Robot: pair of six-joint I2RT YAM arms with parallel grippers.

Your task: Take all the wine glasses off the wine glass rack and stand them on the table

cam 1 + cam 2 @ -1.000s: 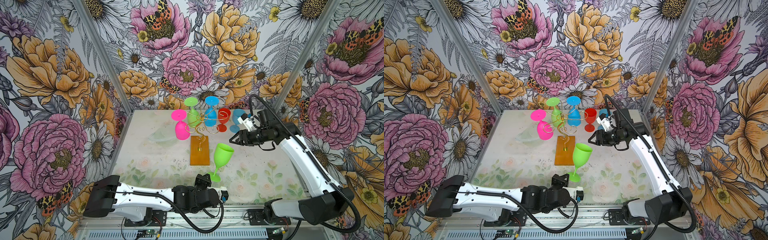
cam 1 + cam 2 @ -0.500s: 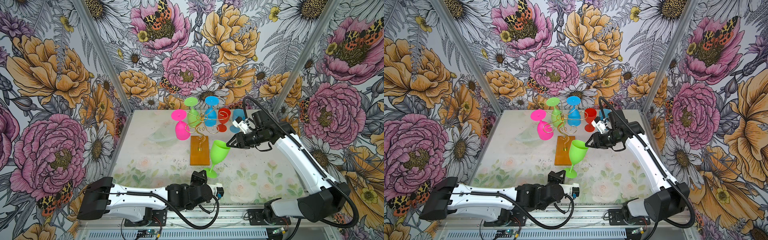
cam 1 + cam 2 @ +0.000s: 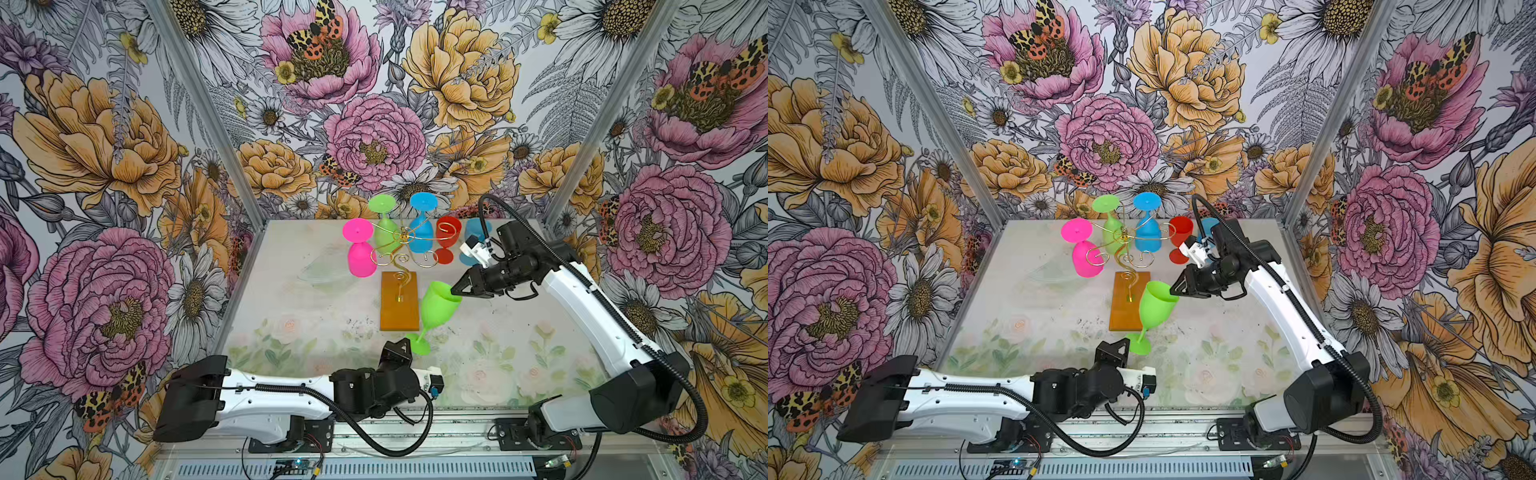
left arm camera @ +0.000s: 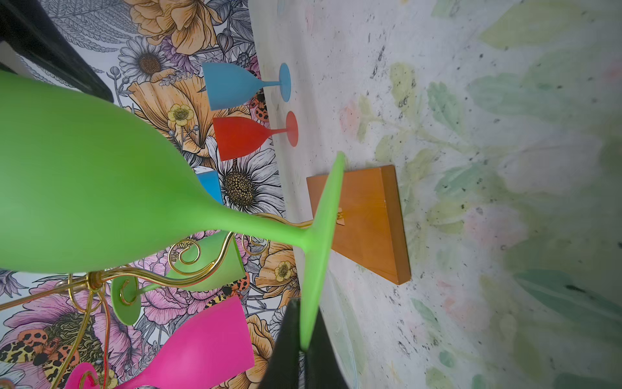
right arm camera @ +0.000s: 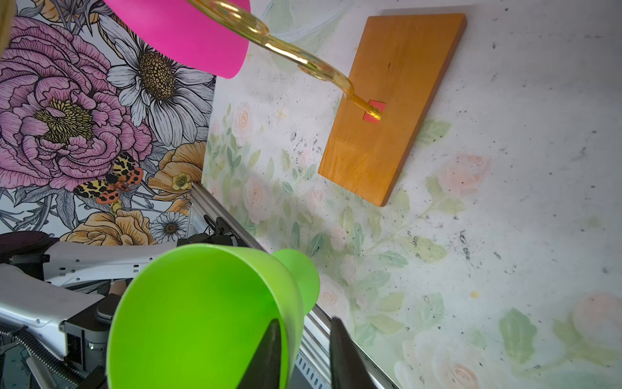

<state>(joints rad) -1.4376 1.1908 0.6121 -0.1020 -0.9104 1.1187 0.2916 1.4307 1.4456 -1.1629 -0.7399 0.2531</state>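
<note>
The robot's left gripper is pinching the foot that the bright green wine glass must stand on, so the right gripper should take the wine glass by its rim and stand it upright.
A bright green wine glass is off the rack and tilted just right of the rack's amber base. My left gripper is shut on the edge of the glass's foot. My right gripper straddles the bowl's rim. One finger is inside the bowl and one outside, with a gap still showing at the outer finger. The wine glass rack still carries a pink, a green and a blue glass upside down.
A red glass and a blue glass stand upright on the table behind my right gripper. The hanging pink glass is at the rack's left. Patterned walls close in the back and sides. A metal rail runs along the front.
My right gripper came forward and left to the green glass's rim, and its jaws narrowed around the wall. The left arm shifted the glass slightly left, still holding its foot.
</note>
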